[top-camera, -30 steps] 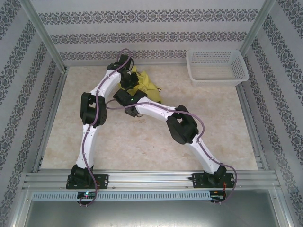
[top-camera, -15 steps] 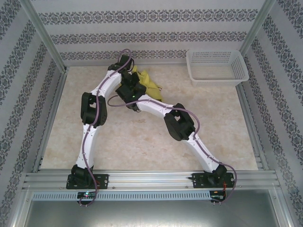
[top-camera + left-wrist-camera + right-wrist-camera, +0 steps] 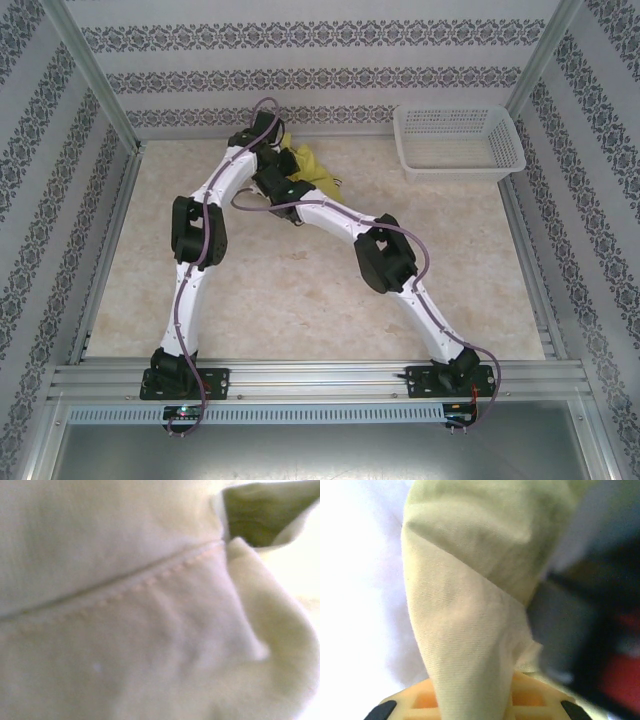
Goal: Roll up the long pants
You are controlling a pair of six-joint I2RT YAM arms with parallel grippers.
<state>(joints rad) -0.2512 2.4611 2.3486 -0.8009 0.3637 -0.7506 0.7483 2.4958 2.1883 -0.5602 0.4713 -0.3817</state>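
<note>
My left gripper should move back because the white mesh basket [image 3: 458, 145] is too far for it to reach, and my right gripper should take the long pants [image 3: 320, 175] there.
The long pants [image 3: 306, 165] lie bunched in a yellow-green heap at the far left-middle of the table, partly under both wrists. My left gripper [image 3: 271, 156] reaches into the heap from the far side. In the left wrist view the pale cloth and a stitched seam [image 3: 150, 580] press against the lens and hide the fingers. My right gripper [image 3: 283, 181] meets the heap from the near side. In the right wrist view a fold of the pants [image 3: 470, 610] runs down between the orange fingers [image 3: 532, 700], which are shut on it.
A white mesh basket [image 3: 458, 140] stands at the far right corner. The beige table [image 3: 300, 310] is walled by patterned panels and metal posts. The two forearms come close together beside the heap.
My right wrist has moved farther into the heap and its jaws have closed on the cloth. The visible heap has drawn in toward the far side. The left arm has hardly moved.
</note>
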